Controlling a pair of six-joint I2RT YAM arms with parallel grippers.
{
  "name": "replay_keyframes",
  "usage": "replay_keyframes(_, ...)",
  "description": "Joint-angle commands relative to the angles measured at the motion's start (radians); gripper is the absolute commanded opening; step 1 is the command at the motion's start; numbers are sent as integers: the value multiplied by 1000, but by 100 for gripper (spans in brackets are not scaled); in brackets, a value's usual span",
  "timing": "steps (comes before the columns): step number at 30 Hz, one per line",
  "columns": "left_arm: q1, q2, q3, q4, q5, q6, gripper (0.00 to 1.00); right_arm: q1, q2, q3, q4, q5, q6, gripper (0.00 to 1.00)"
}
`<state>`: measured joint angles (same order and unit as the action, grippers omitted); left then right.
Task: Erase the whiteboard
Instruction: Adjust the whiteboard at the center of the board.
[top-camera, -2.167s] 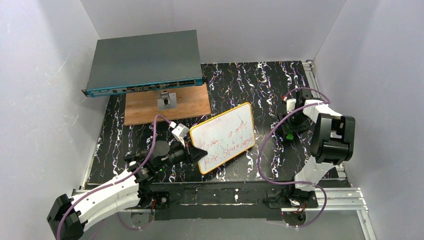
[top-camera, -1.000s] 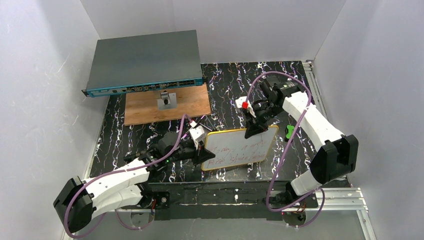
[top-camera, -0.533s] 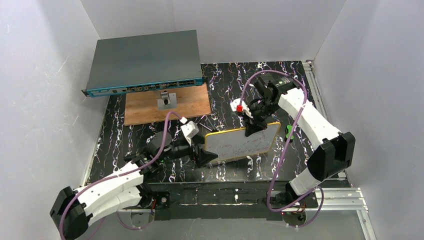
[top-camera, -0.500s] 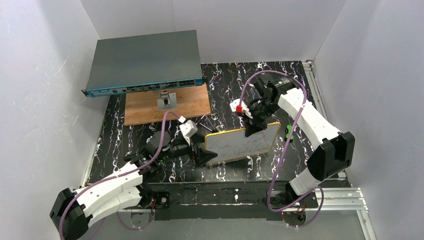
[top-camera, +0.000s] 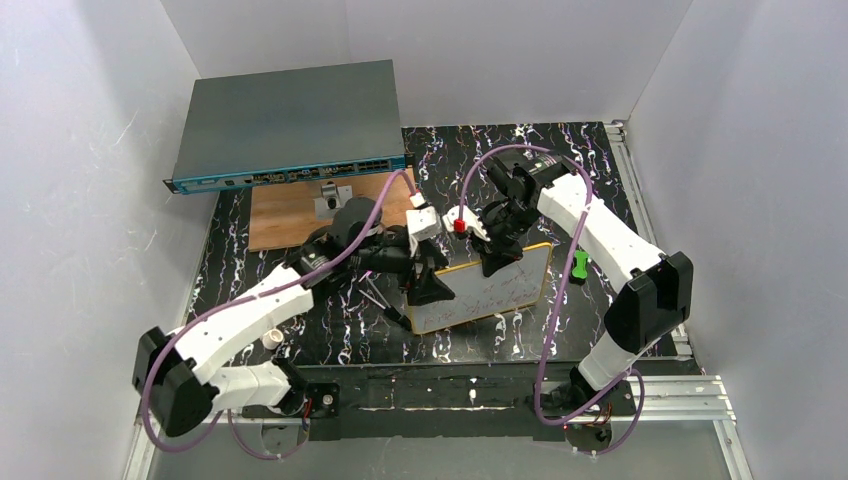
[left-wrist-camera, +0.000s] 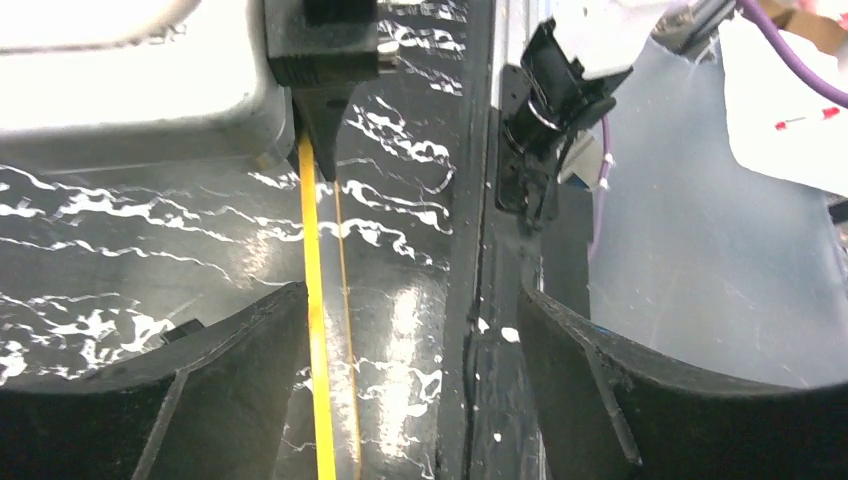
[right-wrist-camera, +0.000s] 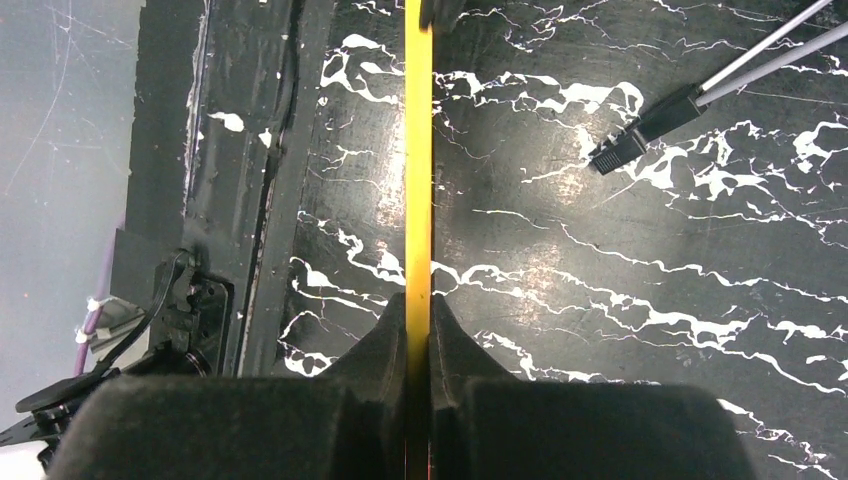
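The robot's right gripper is holding the whiteboard's upper rim (top-camera: 535, 247), so next the left gripper takes over the whiteboard before the right gripper opens and moves to the green eraser (top-camera: 580, 266).
The whiteboard (top-camera: 495, 292), white with an orange rim and red handwriting, stands tilted up on its long edge above the black mat. My right gripper (top-camera: 497, 262) is shut on its upper rim. In the right wrist view that rim (right-wrist-camera: 418, 150) runs edge-on, pinched where the gripper (right-wrist-camera: 418, 318) closes. My left gripper (top-camera: 432, 292) is open at the board's left end. Seen from the left wrist, the yellow rim (left-wrist-camera: 312, 300) passes between the spread fingers of that gripper (left-wrist-camera: 410, 335), close to the left finger (left-wrist-camera: 200, 380). The green eraser (top-camera: 579, 263) lies on the mat, right of the board.
A grey network switch (top-camera: 290, 125) sits at the back left, overlapping a brown wooden board (top-camera: 285, 220) that carries a small grey block (top-camera: 330, 200). A dark pen-like tool (top-camera: 385, 305) lies left of the whiteboard and shows again as a tool (right-wrist-camera: 640, 130). White walls enclose the mat.
My left gripper has opened off the whiteboard's left edge, and its arm has swung back and right. The right gripper has moved left and closed on the upper rim of the board.
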<state>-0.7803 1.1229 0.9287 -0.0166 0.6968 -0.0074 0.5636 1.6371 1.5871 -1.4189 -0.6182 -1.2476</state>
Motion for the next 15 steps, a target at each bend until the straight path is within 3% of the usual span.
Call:
replay_keyframes(1,4,88,91,-226,102,95,71,8,-6,56,-28,-26,31,1)
replay_keyframes(10,4,202,154,-308,79,159,51,9,3,65,-31,-37,39,1)
replay_keyframes(13,3,219,161,-320,84,181,37,9,4,67,-32,-45,44,1)
replay_keyframes(15,3,228,160,-321,79,191,17,9,8,68,-29,-51,46,1)
